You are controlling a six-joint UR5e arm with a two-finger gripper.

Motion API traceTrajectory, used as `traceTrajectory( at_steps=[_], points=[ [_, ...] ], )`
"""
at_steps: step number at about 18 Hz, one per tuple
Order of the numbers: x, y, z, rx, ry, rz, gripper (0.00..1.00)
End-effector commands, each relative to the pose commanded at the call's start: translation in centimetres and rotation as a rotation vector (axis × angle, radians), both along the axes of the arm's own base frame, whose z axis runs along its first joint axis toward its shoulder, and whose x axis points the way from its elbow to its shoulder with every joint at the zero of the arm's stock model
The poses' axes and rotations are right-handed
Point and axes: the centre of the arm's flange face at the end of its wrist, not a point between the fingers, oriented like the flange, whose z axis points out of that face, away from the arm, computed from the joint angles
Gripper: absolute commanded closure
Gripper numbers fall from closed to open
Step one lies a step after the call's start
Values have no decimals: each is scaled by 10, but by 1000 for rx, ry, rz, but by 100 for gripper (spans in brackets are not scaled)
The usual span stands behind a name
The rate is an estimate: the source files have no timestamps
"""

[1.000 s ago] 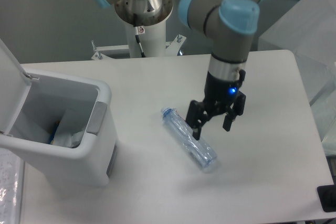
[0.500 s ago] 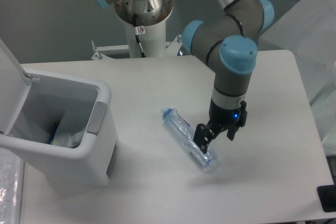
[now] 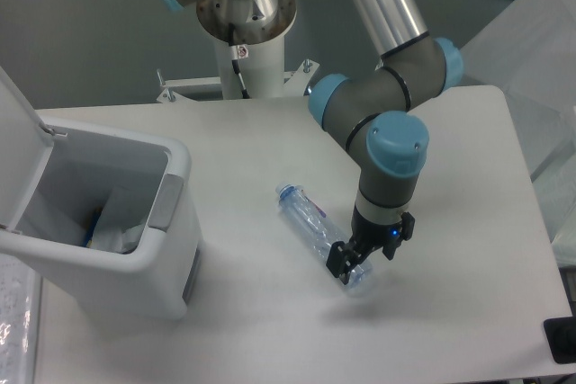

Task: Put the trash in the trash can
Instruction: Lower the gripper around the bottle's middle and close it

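The clear plastic bottle (image 3: 312,227) will tip neck-down when the robot lifts it, because the gripper straddles the bottle's end far from the blue neck ring.
The trash is a crushed clear plastic bottle (image 3: 307,217) with a blue neck ring, lying on its side in the middle of the white table, neck pointing up-left. My gripper (image 3: 364,256) has come down over the bottle's lower-right end. Its black fingers (image 3: 338,263) stand apart on either side of the bottle, so it is open, and they hide part of that end. The trash can (image 3: 167,222) is a white bin at the left with a grey panel on its side. Its lid (image 3: 13,155) is swung up, and white and blue items lie inside.
The arm's white pedestal (image 3: 244,38) stands at the back of the table. Translucent plastic sheeting (image 3: 531,69) hangs along the right edge. A black object (image 3: 561,341) sits at the bottom right corner.
The gripper has dropped from above the bottle's middle and shifted toward its lower-right end, so the fingers now straddle it. The bottle and the bin have not moved.
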Motion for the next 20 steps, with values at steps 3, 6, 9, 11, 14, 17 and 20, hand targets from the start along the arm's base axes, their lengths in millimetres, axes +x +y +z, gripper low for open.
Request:
traceTrajectory(
  at_steps=[3, 6, 9, 11, 14, 17, 20],
  points=[
    [-2, 3, -10, -48, 17, 17, 0],
    [-1, 8, -19, -57, 10, 12, 0],
    [-2, 10, -26, -65, 6, 11, 1],
    [-1, 10, -29, -68, 1, 11, 1],
    [0, 9, -33, -74, -4, 11, 1],
    [5, 14, -44, -100, -4, 0, 1],
    [5, 14, -50, -120, -1, 4, 2]
  ],
)
